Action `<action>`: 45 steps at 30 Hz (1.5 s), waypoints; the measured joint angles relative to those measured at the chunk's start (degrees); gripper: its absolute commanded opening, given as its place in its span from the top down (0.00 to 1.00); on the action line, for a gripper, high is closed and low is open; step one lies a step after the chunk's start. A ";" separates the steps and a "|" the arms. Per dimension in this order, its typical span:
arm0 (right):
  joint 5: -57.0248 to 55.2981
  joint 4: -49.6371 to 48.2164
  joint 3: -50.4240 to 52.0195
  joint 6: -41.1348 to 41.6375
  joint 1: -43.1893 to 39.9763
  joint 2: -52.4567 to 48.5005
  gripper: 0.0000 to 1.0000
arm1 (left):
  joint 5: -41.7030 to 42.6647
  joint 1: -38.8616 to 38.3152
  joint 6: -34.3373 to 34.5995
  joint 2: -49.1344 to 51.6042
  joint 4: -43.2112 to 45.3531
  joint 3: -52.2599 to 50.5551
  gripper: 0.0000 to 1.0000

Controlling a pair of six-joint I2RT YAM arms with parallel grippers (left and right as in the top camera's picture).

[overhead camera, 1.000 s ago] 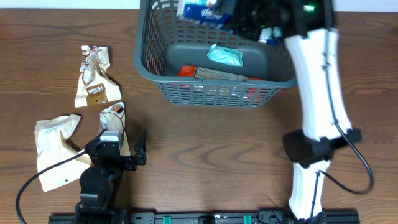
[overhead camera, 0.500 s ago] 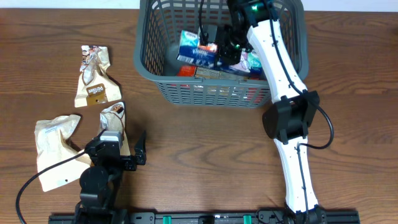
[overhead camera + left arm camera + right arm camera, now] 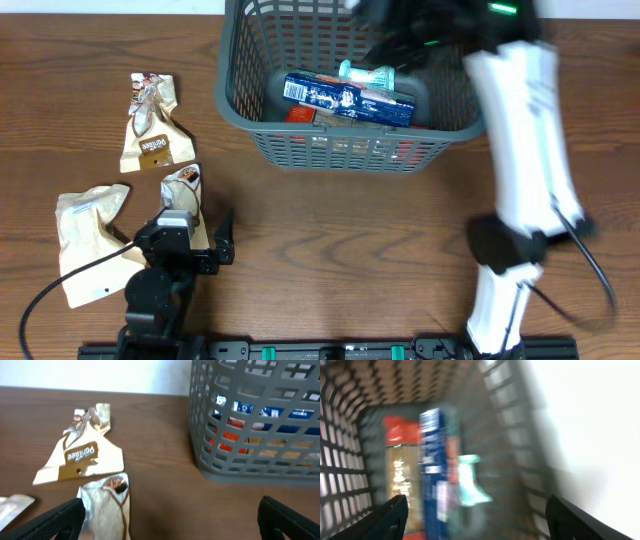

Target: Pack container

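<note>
Next, I raise my low left gripper and come down over the packet's middle [image 3: 108, 515], because the small cream packet [image 3: 185, 186] is off toward one of the gripper's fingers.
The container [image 3: 228, 92], a dark grey lattice basket, stands at the table's far middle. On its floor a blue packet [image 3: 335, 96] lies across a teal packet [image 3: 376, 76] and some red and tan ones. My right gripper [image 3: 400, 30] is a blur above the basket's far side. In the right wrist view my right gripper [image 3: 480, 527] is open and empty, with the blue packet [image 3: 432, 460] well below it. My left gripper [image 3: 170, 527] stands open low over the table, with a small cream packet [image 3: 107, 505] by its left finger.
Other packets lie on the table to the left: a tan and white one [image 3: 152, 125], a large crumpled cream one [image 3: 85, 240] and the small one [image 3: 182, 192] under the left arm. The basket wall [image 3: 215, 455] stands ahead and right of the left gripper.
My right gripper has opened and let go of the blue packet, which now lies in the basket. The right arm has swung up and away. The left arm has not moved.
</note>
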State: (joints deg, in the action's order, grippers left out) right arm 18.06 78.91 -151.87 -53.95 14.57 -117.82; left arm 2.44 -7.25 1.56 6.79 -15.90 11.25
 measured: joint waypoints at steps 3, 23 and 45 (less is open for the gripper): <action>0.11 -0.68 -1.07 2.56 -5.35 8.85 0.22 | -1.81 0.00 0.15 2.29 -6.01 8.09 0.02; -0.28 14.51 -0.98 31.56 -35.50 -6.95 0.01 | -14.03 0.00 0.17 62.99 -64.61 81.37 0.02; -3.43 18.21 -0.59 39.60 -35.17 -25.16 0.01 | -10.80 5.38 -2.32 71.34 -59.71 82.71 0.02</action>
State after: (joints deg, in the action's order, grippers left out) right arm 14.63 97.12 -152.46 -14.35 -20.60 -142.98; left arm -8.36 -1.87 -0.75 78.13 -75.61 93.95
